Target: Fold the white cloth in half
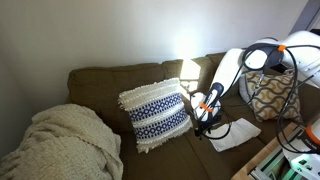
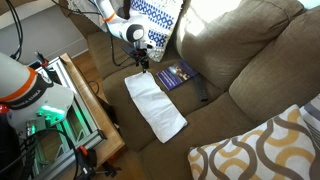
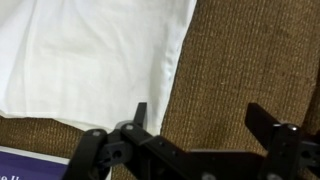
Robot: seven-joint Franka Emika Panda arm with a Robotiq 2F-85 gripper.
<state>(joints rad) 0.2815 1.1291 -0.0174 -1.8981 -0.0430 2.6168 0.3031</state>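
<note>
The open fingers are on both sides of the white cloth's short edge (image 3: 170,80) near its corner, so my gripper should keep going down until the fingers close on that edge (image 3: 155,121).
The white cloth (image 2: 155,104) lies flat on the brown sofa seat in both exterior views; it also shows in an exterior view (image 1: 235,134). In the wrist view it (image 3: 95,55) fills the upper left, with its short edge running down toward my left finger. My gripper (image 3: 197,118) is open and empty, its fingers spread on both sides of the cloth's short edge. In the exterior views the gripper (image 2: 145,58) (image 1: 206,119) hangs at one end of the cloth.
A white-and-blue patterned fringed pillow (image 1: 157,113) leans on the sofa back. A cream knitted blanket (image 1: 60,145) lies at the far end. A purple book (image 2: 176,75) and a dark remote (image 2: 201,91) lie beside the cloth. A yellow-patterned cushion (image 2: 262,150) sits close by.
</note>
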